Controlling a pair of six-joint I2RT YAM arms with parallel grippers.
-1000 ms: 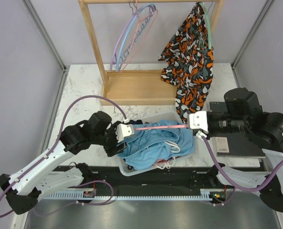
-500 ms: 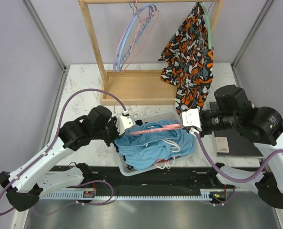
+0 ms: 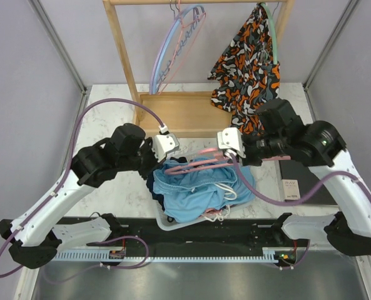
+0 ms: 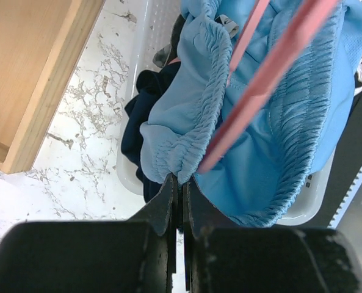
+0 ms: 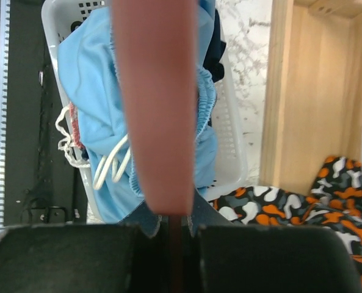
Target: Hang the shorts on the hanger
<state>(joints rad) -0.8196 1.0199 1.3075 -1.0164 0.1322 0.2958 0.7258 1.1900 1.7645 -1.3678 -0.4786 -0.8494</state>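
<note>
Next, I open my left gripper, which holds only a waistband fold (image 4: 181, 163), and clamp the pink hanger's end (image 4: 210, 160) inside the waistband with it before my right gripper moves away from the hanger.
The light blue shorts (image 3: 198, 190) lie bunched in a white basket (image 3: 172, 222), white drawstring on top. My left gripper (image 3: 162, 164) is shut on the gathered waistband at the shorts' left edge; the left wrist view shows its tips (image 4: 182, 183) pinching a fold of the shorts (image 4: 290, 140). The pink hanger (image 3: 198, 164) slants across the waist opening, held near its middle by my right gripper (image 3: 224, 154). In the right wrist view, that gripper (image 5: 176, 213) is shut on the hanger (image 5: 159, 110), which runs up the frame above the shorts (image 5: 89, 104).
A wooden rack (image 3: 179, 115) stands behind the basket, with lilac and blue hangers (image 3: 172, 50) on its rail. An orange-black-white garment (image 3: 251, 75) hangs at the right. Dark navy clothing (image 4: 141, 134) lies under the shorts. A black flat device (image 3: 304, 184) sits right of the basket.
My left gripper has shut on the shorts' waistband and lifted it slightly. My right arm has swung left and back with the hanger, which now sits tilted inside the waistband.
</note>
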